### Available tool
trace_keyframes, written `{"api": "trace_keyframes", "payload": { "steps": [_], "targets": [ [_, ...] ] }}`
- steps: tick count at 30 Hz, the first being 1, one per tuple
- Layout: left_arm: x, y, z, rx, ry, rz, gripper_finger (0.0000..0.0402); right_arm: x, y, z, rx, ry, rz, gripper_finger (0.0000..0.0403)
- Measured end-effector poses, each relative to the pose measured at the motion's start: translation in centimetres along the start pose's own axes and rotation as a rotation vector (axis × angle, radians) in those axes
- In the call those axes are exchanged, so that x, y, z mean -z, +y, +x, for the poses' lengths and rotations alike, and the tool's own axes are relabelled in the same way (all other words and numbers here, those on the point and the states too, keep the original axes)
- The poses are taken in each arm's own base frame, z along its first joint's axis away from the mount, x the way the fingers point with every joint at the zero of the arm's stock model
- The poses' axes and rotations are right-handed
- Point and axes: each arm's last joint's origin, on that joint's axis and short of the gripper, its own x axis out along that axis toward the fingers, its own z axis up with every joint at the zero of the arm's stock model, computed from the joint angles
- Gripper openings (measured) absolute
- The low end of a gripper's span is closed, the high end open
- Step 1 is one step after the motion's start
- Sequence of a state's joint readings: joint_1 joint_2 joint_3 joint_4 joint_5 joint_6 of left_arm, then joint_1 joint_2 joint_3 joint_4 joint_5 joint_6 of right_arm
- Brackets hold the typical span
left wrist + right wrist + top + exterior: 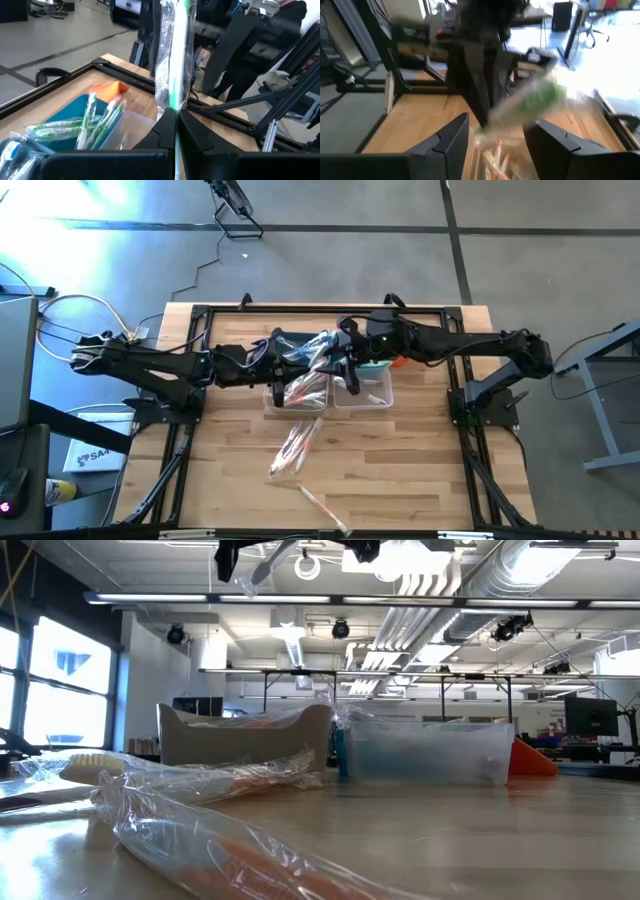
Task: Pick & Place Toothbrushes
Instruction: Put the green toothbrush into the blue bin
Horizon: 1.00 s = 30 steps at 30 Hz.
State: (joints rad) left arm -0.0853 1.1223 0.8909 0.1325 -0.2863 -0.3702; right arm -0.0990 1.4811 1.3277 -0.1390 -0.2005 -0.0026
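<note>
My right gripper is on the side with the teal bin (69, 142), so it should take the green toothbrush's loose end (539, 100) from my left gripper and place it there.
My left gripper (176, 112) is shut on a green-handled toothbrush (175, 55) in a clear wrapper, held above the bins (300, 393). In the high view this toothbrush (318, 345) shows between the two arms. My right gripper (497, 145) is open just beside it and touches nothing; it faces the left gripper and the green toothbrush (537, 100). More wrapped toothbrushes lie in the bins (85, 122). Others lie loose on the table (295, 445) and close to the low camera (200, 780). My left gripper pinches the green toothbrush between its two fingers, at a place along the wrapped handle (174, 97). The long part of the toothbrush sticks out past the fingertips. It is lifted clear of the table and the bins.
Two small bins stand side by side mid-table, one holding pink-red toothbrushes (300, 393), the other clear (368, 390). An orange cloth (107, 90) lies behind them. A single toothbrush (325, 508) lies near the table's near edge. A black frame (300, 310) borders the far edge.
</note>
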Motion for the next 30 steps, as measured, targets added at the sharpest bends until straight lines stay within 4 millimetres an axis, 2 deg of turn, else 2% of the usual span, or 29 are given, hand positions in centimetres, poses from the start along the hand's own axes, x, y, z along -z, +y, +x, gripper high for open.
{"api": "trace_keyframes", "payload": {
  "steps": [3, 7, 22, 30],
  "targets": [
    [0.11, 0.01, 0.11, -0.002, 0.006, 0.002, 0.0001, -0.35, 0.04, -0.02, -0.009, -0.035, -0.008, 0.0178],
    [0.18, -0.01, 0.24, -0.002, 0.005, 0.001, 0.0001, -0.65, 0.05, -0.03, -0.011, -0.066, -0.013, 0.0159],
    [0.25, 0.02, 0.27, -0.005, 0.011, 0.002, 0.0002, -0.69, -0.05, -0.06, 0.043, -0.069, -0.005, 0.0028],
    [0.25, 0.00, 0.27, -0.002, 0.012, 0.000, 0.0001, -0.68, -0.06, -0.08, 0.038, -0.067, -0.005, 0.0022]
  ]
}}
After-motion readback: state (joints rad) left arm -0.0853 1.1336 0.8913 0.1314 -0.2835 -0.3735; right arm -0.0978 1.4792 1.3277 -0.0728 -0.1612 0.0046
